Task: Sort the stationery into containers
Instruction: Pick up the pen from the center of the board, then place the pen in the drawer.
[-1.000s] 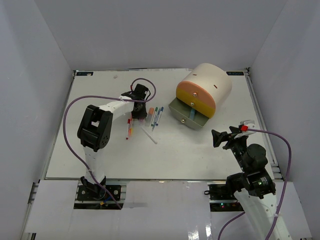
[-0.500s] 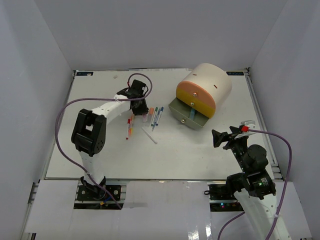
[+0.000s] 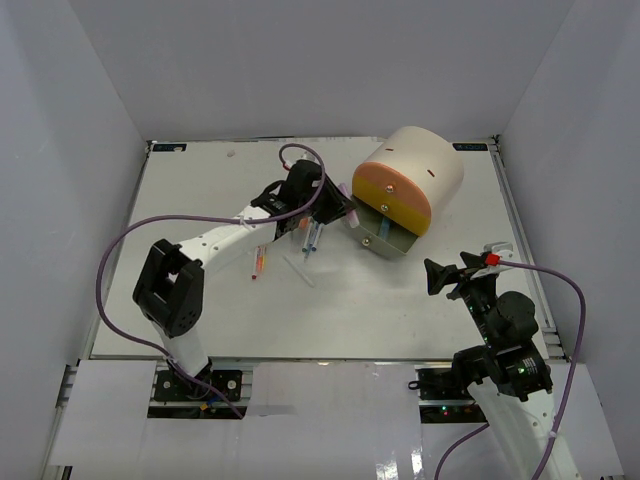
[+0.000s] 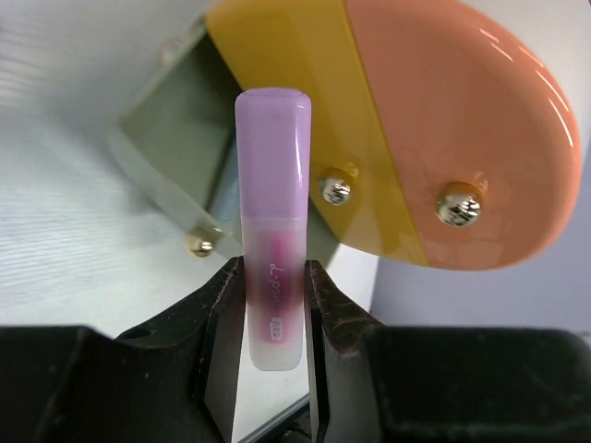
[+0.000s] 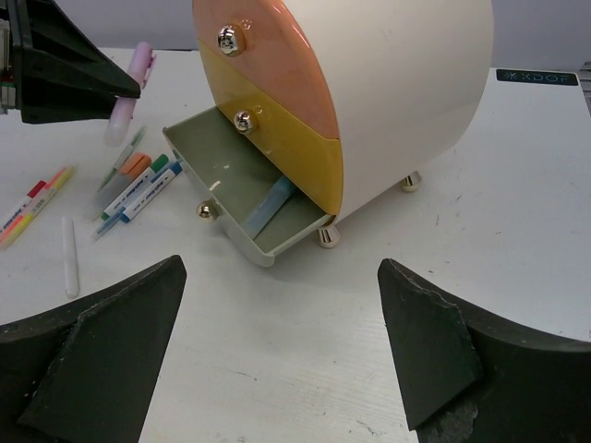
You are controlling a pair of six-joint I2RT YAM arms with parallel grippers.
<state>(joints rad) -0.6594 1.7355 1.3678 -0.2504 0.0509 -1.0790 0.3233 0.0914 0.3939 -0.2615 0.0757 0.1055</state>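
Note:
Free room [image 3: 369, 216] shows beside the blue bar in the open grey drawer [image 3: 375, 225], so my left gripper should keep going until it is over that drawer and then let go of the purple marker there.
My left gripper [image 3: 338, 205] is shut on a purple marker [image 4: 271, 221], held above the table just left of the open grey drawer [image 3: 375, 230]. The marker also shows in the right wrist view [image 5: 130, 83]. The cream organiser [image 3: 420, 170] has its orange-pink [image 5: 268, 65] and yellow [image 5: 277, 138] drawers closed. The grey drawer [image 5: 235, 185] is pulled out and holds a blue bar [image 5: 270, 205]. Several pens [image 3: 312, 232] lie on the table under the left arm. My right gripper [image 3: 445, 277] is open and empty, in front of the organiser.
A red-yellow marker pair [image 3: 259, 258] and a white bar [image 3: 299, 270] lie on the table left of centre. White walls enclose the table on three sides. A purple cable [image 3: 130, 240] loops from the left arm.
My left gripper has lifted the purple marker from the pile and carried it right, towards the open grey drawer. The right arm has not moved.

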